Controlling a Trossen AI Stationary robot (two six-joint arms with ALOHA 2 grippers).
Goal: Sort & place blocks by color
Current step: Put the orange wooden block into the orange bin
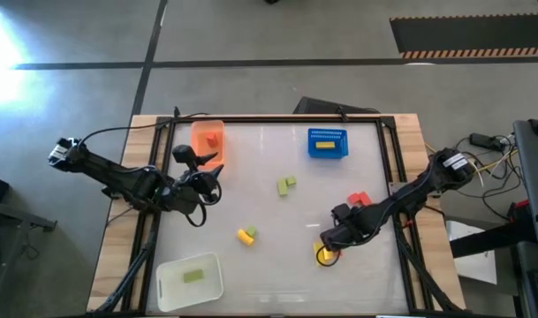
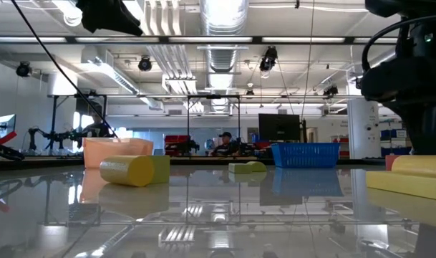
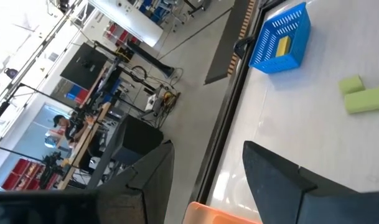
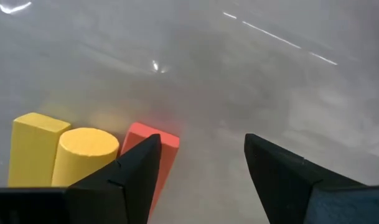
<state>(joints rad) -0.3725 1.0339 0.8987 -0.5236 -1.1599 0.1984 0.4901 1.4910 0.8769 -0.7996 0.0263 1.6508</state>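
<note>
The red block (image 4: 167,155) is outside my right gripper's fingers and far from the orange tray, so I should straddle the block (image 4: 153,132) and pass it to my left gripper.
Blocks lie scattered on the table: a pair of green ones (image 1: 286,185), a yellow cylinder with a green piece (image 1: 246,234), red ones (image 1: 359,200), and a yellow cluster (image 1: 326,255) under my right gripper (image 1: 326,240). In the right wrist view that gripper (image 4: 201,143) is open above the table, with a yellow bar (image 4: 30,146) and a yellow cylinder (image 4: 86,149) just outside one finger and a red block (image 4: 155,155) under that finger, reaching into the gap. My left gripper (image 1: 198,161) is open beside the orange tray (image 1: 208,137), whose rim (image 3: 220,214) shows between its fingers (image 3: 208,149).
The orange tray holds a red block (image 1: 212,139), the blue tray (image 1: 327,141) a yellow one (image 3: 281,45), and the white tray (image 1: 191,278) at the near left a green one. The table's middle between the arms is open. Cables run along both side edges.
</note>
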